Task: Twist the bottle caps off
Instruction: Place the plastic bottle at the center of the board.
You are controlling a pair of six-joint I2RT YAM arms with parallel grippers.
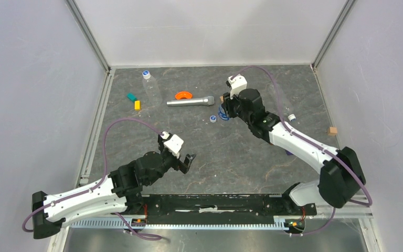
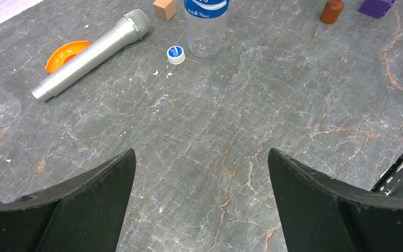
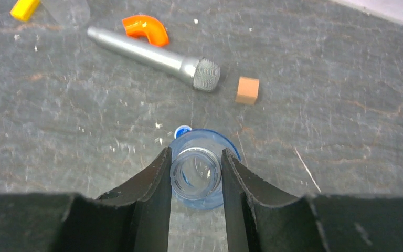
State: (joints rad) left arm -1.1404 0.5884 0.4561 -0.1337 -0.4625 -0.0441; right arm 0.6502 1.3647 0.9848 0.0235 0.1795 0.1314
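Observation:
The uncapped bottle is upright over a clear spot by the wooden cube, so the robot's right gripper keeps lowering it and lets go once the bottle's base stands flat.
The short blue-label bottle stands upright with its mouth uncapped. My right gripper is shut on its neck, and sits at the table's back centre in the top view. A loose blue-topped cap lies on the table just beside this bottle. A clear bottle stands upright at the back left with its cap on. Another cap shows at the right on a clear bottle, half hidden by the right arm. My left gripper hovers open and empty over bare table, well in front of the bottles.
A silver microphone-like cylinder and an orange curved piece lie left of the held bottle. A wooden cube sits behind it. Green and yellow blocks lie at the left. Another wooden cube lies at the right edge.

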